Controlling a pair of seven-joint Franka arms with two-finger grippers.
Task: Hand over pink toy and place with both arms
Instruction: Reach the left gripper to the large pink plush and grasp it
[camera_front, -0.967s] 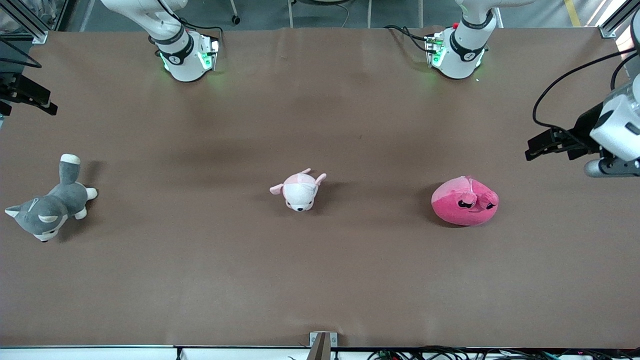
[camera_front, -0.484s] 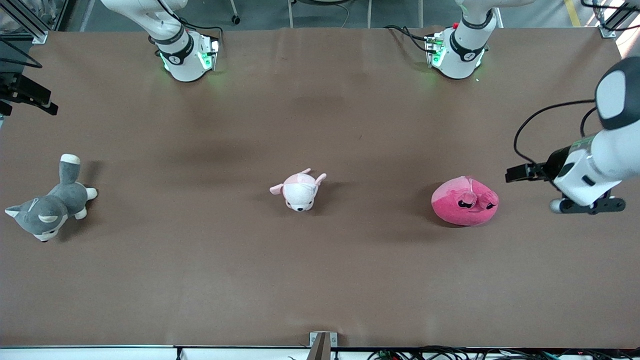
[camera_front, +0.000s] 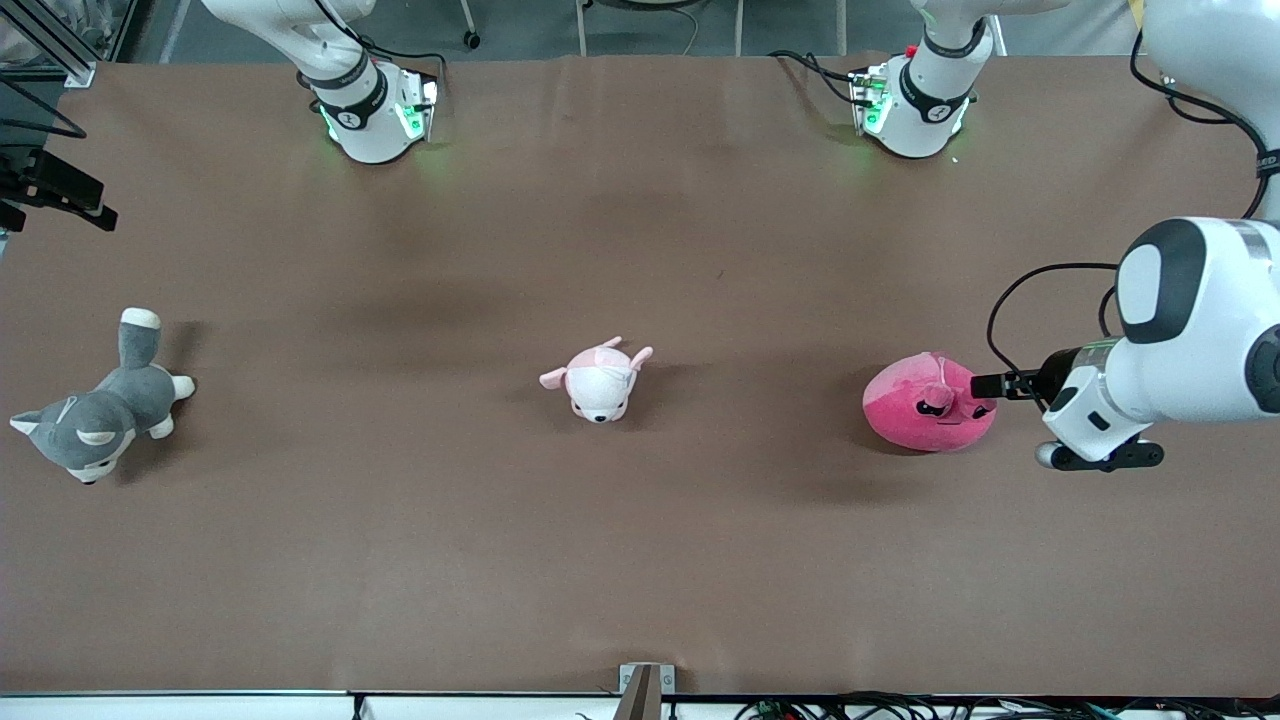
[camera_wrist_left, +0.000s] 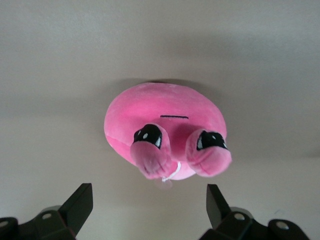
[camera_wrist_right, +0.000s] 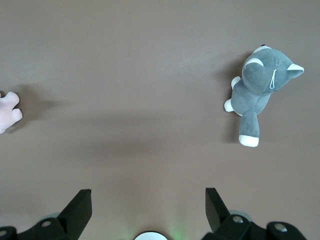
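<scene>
My left gripper should go on moving toward the toy, as a stub of the pink toy faces the middle of its open fingers, and close on that stub.
The pink toy, a round hot-pink plush with black eye marks, lies on the brown table toward the left arm's end. My left gripper is low beside it, on the side toward the left arm's end of the table. In the left wrist view the pink toy lies just ahead of my left gripper. The jaws stand wide open with nothing between them. My right gripper waits open and empty, high over the table by its own base. It is at the left edge of the front view.
A pale pink-and-white plush lies mid-table. A grey-and-white plush dog lies toward the right arm's end, also seen as the dog in the right wrist view. My right gripper juts in at that end.
The left arm has swung in from its end of the table and come down beside the pink toy, jaws still open. The right arm and the toys have not moved.
</scene>
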